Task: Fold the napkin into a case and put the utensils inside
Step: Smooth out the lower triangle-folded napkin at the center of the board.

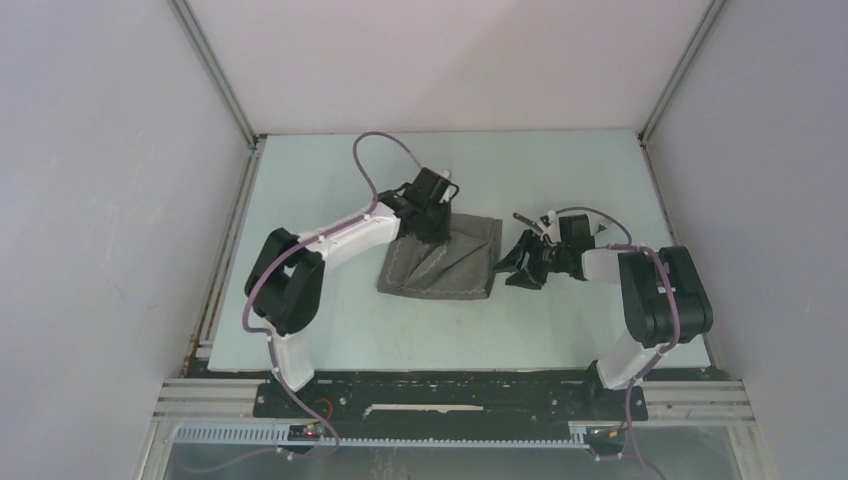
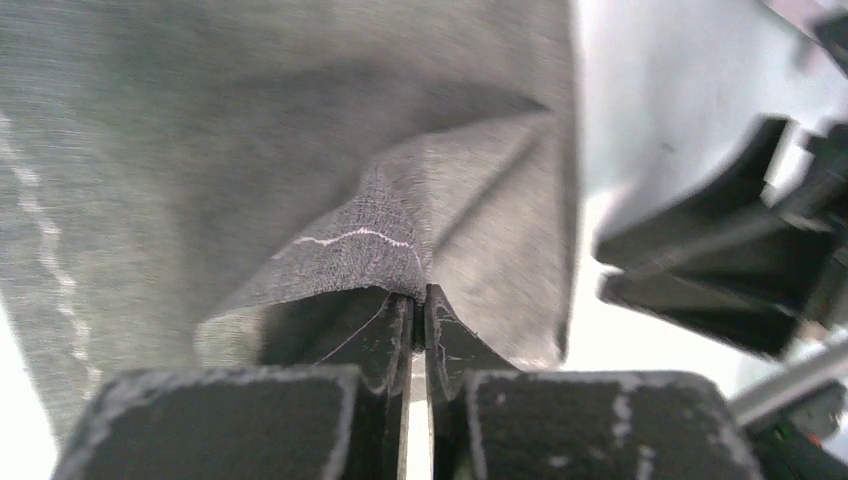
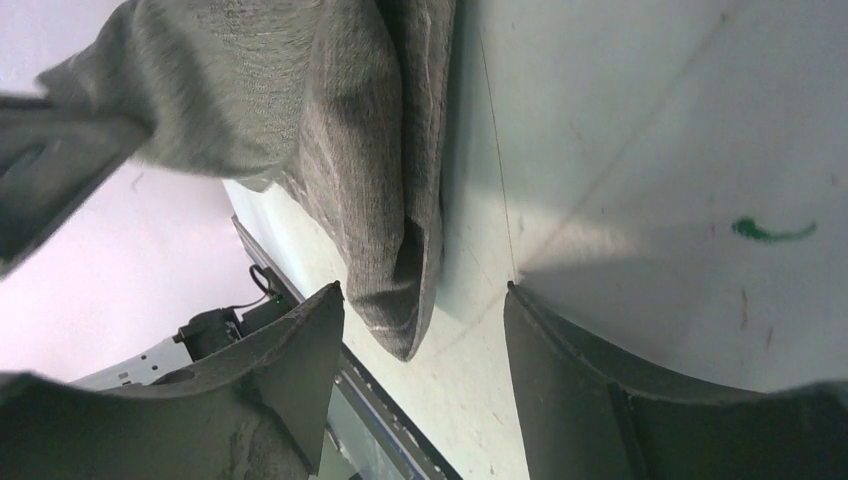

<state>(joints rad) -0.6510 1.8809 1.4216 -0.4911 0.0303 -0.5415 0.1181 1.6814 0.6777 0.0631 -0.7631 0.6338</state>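
I should have my left gripper lay the fold flat and move to the napkin's near corner, since it now pinches a stitched edge of the napkin into a raised fold.
The grey napkin lies rumpled and partly folded at the table's middle. My left gripper is over its middle, shut on a raised fold of the cloth. My right gripper is open and empty just right of the napkin. The cloth's near corner lies ahead between its fingers, apart from both. A small slim dark piece with a pale end lies just beyond the right gripper, likely the utensils. The arm mostly hides it, and I cannot tell knife from fork.
The pale green table ends at metal rails on the left and at the near base plate. Grey walls close in the back and sides. A green mark is on the table near the right gripper.
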